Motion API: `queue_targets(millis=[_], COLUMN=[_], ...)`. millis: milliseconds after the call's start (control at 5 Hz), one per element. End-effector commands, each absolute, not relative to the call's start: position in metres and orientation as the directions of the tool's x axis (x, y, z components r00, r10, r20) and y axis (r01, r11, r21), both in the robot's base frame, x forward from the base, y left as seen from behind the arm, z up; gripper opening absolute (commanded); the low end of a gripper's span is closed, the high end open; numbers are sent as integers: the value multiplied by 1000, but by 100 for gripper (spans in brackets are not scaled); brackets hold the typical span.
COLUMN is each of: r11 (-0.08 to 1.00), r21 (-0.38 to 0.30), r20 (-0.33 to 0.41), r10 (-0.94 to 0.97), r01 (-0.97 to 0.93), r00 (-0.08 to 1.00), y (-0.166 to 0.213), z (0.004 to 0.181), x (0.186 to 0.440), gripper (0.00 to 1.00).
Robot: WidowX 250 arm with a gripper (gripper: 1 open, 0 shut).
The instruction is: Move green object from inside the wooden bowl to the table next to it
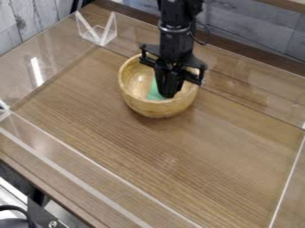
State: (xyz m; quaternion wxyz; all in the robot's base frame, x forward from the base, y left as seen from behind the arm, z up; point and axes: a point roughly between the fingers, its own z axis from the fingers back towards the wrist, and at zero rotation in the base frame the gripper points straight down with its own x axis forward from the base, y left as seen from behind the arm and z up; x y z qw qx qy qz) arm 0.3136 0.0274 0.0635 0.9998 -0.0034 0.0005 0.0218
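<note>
Next, I open my gripper, turn it and straddle the green object's middle (156,85) before lifting, because the green object (154,90) sticks out next to my gripper's slanted fingers.
The wooden bowl (141,100) sits on the table (179,160) toward the back. The green object (156,90) lies inside it, with only part of it showing to the left of the fingers. My gripper (170,86) points straight down into the bowl, its black fingers drawn in close together against the green object. The fingers hide the rest of the object and the bowl's bottom.
Clear acrylic walls (24,134) run along the table's edges. A small clear stand (95,28) is at the back left. Bare wood-grain surface stretches in front of and to the right of the bowl.
</note>
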Motion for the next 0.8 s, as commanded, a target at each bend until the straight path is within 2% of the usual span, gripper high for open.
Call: queue_targets(millis=[0, 200, 400, 600], r11=[991, 985, 978, 970], r21=[1, 2, 7, 11], r20=[94, 100, 101, 100], r10=[132, 172, 208, 239], r01=[-133, -173, -210, -241], r00=[987, 980, 973, 966], y=[40, 42, 44, 41], z=[95, 93, 89, 74], x=[332, 331, 331, 329], gripper=[100, 0, 0, 0])
